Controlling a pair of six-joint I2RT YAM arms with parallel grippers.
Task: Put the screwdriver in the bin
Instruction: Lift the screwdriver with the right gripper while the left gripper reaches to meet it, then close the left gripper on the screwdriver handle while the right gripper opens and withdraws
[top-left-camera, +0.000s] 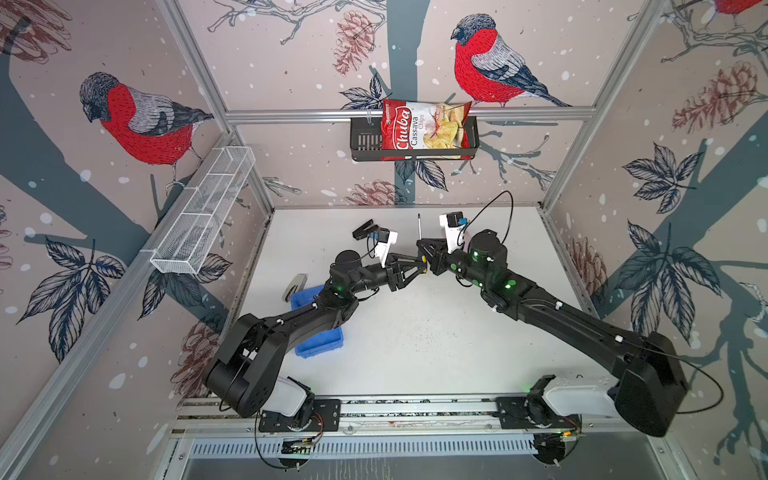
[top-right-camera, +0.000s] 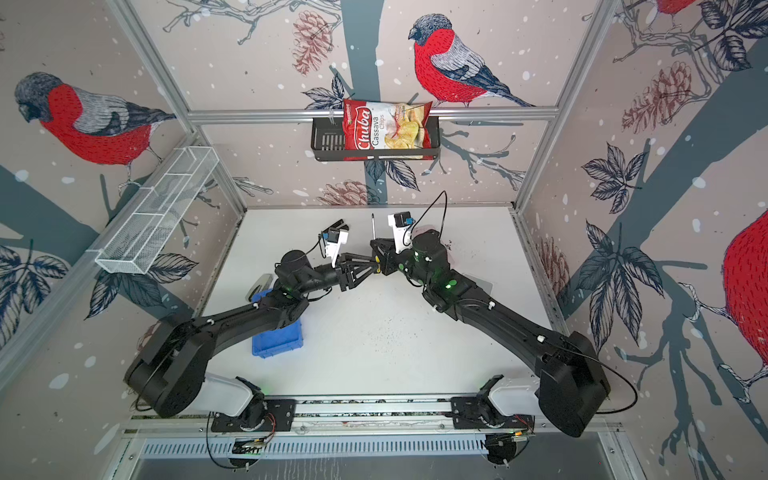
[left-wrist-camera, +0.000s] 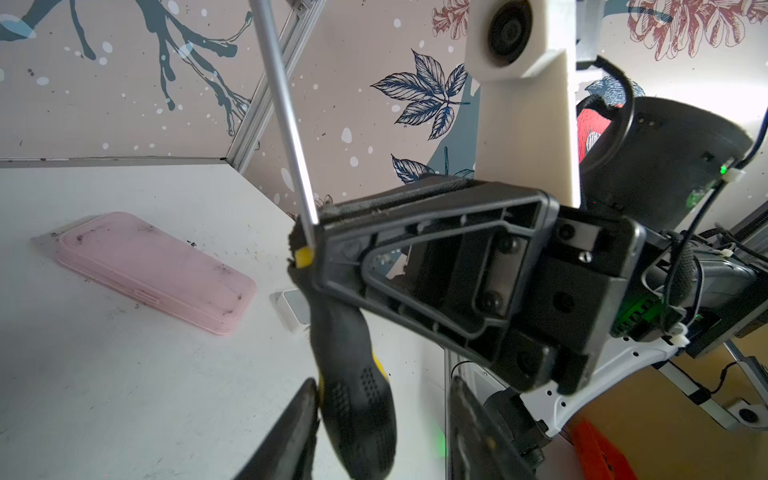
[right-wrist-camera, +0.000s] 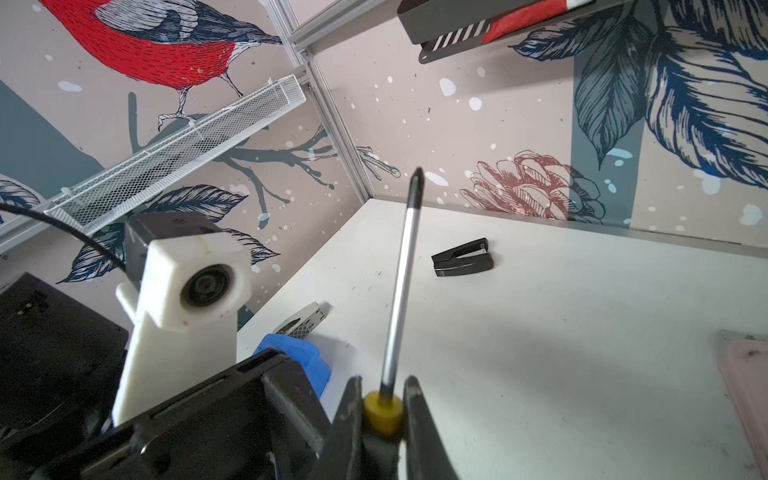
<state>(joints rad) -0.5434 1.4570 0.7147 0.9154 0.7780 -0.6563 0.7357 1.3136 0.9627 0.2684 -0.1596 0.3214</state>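
The robot's right gripper is holding the screwdriver's collar (right-wrist-camera: 384, 410) far from the blue bin, so next the left gripper takes hold of the screwdriver's handle (left-wrist-camera: 353, 384) before the right gripper lets go.
The screwdriver (right-wrist-camera: 398, 291) is held up above the table, its shaft (top-left-camera: 419, 228) pointing up and back. My right gripper (right-wrist-camera: 382, 386) is shut on its yellow collar. The black-and-yellow handle (left-wrist-camera: 357, 399) hangs below, between the fingers of my left gripper (left-wrist-camera: 382, 386). That gripper is open: one finger touches the handle and the other stands apart from it. In both top views the two grippers (top-left-camera: 420, 267) (top-right-camera: 374, 243) meet nose to nose over the middle of the table. The blue bin (top-left-camera: 324, 353) (top-right-camera: 276, 345) lies at the left, partly under the left arm.
A black stapler (right-wrist-camera: 463, 257) lies near the back wall. A silver stapler (top-left-camera: 295, 286) sits beside the bin's far end. A pink case (left-wrist-camera: 153, 270) lies on the right of the table. White mesh basket (top-left-camera: 203, 212) on the left wall; black basket (top-left-camera: 361, 141) with a chips bag on the back wall.
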